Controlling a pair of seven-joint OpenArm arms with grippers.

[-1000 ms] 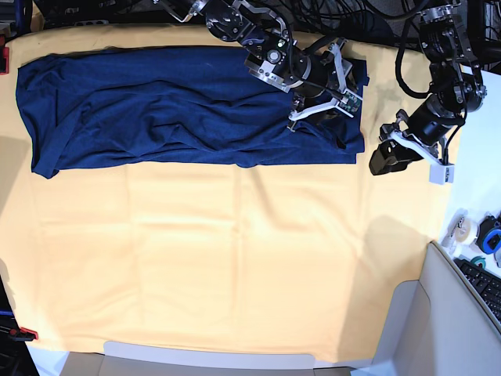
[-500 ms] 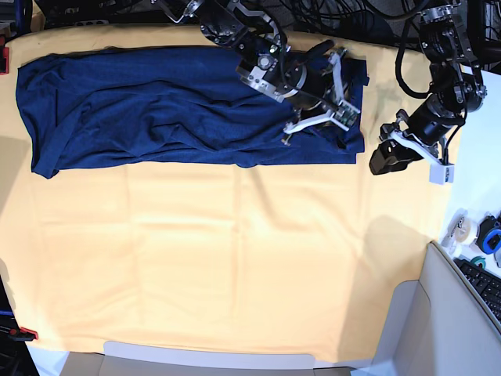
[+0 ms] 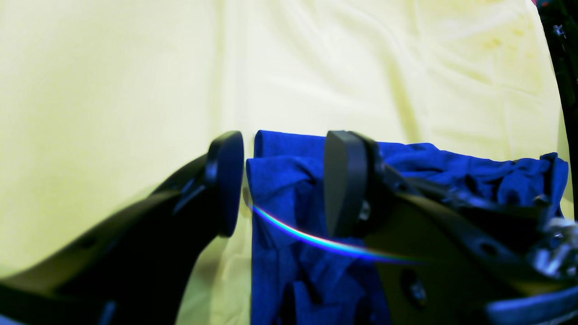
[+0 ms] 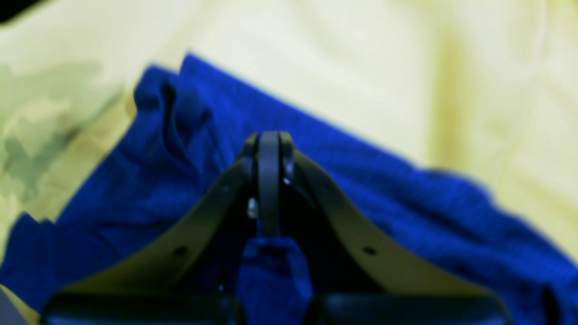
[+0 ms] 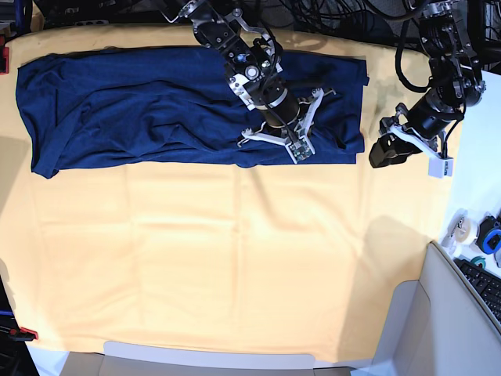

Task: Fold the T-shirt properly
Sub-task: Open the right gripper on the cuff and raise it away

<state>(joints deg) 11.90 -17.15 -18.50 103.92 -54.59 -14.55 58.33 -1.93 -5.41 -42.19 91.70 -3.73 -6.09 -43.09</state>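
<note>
Next, my right gripper rises, opens and goes to the T-shirt's far edge [image 5: 92,162] by the opposite, folded-over end, since both my grippers crowd one end of the T-shirt [image 5: 351,131].
The T-shirt [image 5: 141,106], dark navy, lies as a long rumpled band across the far side of the pale yellow cloth [image 5: 235,251]. My right gripper [image 5: 278,137] hangs over the band's right half. In the right wrist view this gripper [image 4: 269,140] is shut, tips pressed together, with the blurred T-shirt [image 4: 397,198] below and no cloth seen between the tips. My left gripper [image 5: 385,153] stands just off the shirt's right end. In the left wrist view it [image 3: 282,180] is open, and the edge of the T-shirt [image 3: 451,167] shows beyond the gap.
A white surface [image 5: 473,180] borders the cloth on the right, with tape rolls [image 5: 463,229] and a keyboard [image 5: 487,288]. Cables and arm bases crowd the far edge. A red clamp [image 5: 23,334] sits at the near left corner.
My right arm has swung left along the shirt, from its right end to its right half, and its jaws have shut. The shirt's right end now lies uncovered. The left arm has barely moved.
</note>
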